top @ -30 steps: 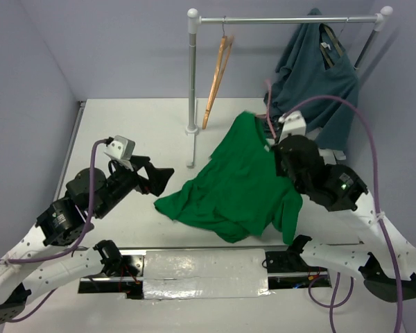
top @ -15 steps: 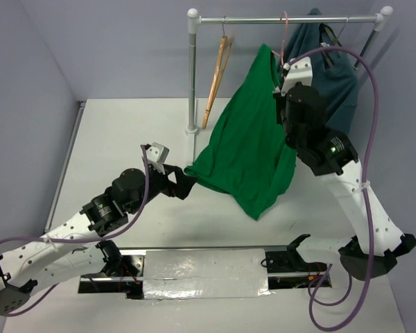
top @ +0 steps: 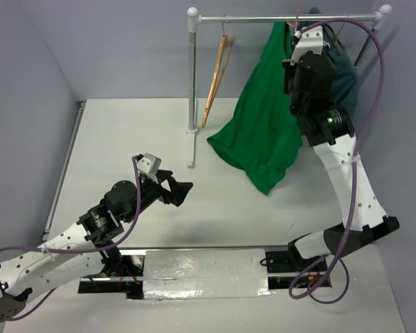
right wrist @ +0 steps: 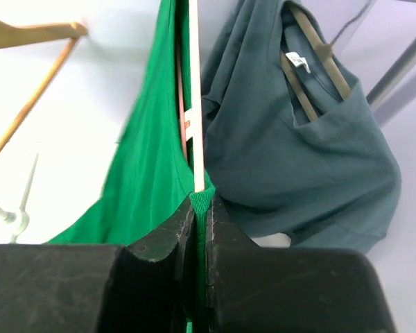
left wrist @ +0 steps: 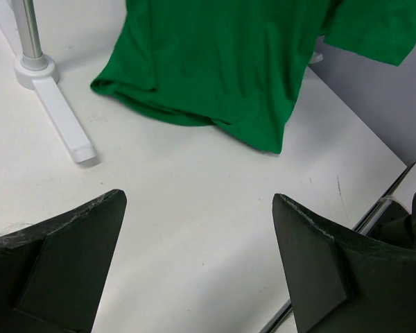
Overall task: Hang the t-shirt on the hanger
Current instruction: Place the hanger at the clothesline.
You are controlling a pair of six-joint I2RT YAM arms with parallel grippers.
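The pink hanger's top [top: 299, 9] is above the rail [top: 288, 19], so my right gripper should gently lower the t-shirt a little more and then let go, so that the hanger's hook drops onto the rail.
The bright green t-shirt [top: 263, 132] hangs from my raised right gripper [top: 293, 38], just under the rail. Its hem reaches down close to the table. In the right wrist view the right gripper [right wrist: 200, 202] is shut on the t-shirt's green collar [right wrist: 152, 159] together with the hanger's pale arm [right wrist: 195, 104], which runs straight up out of the jaws. My left gripper [top: 184, 189] is open and empty low over the table, left of the t-shirt's hem. In the left wrist view the t-shirt [left wrist: 215, 62] is well beyond the left gripper [left wrist: 197, 229].
A metal clothes rail [top: 284, 19] on a white post and foot [top: 191, 128] stands at the back. A tan wooden hanger [top: 218, 80] hangs from it, and a dark teal shirt [right wrist: 305, 146] on another tan wooden hanger hangs just right of my right gripper.
My right gripper has risen with the t-shirt and hanger from the table up to the rail. My left gripper moved right toward the hem, which then swung away from it.
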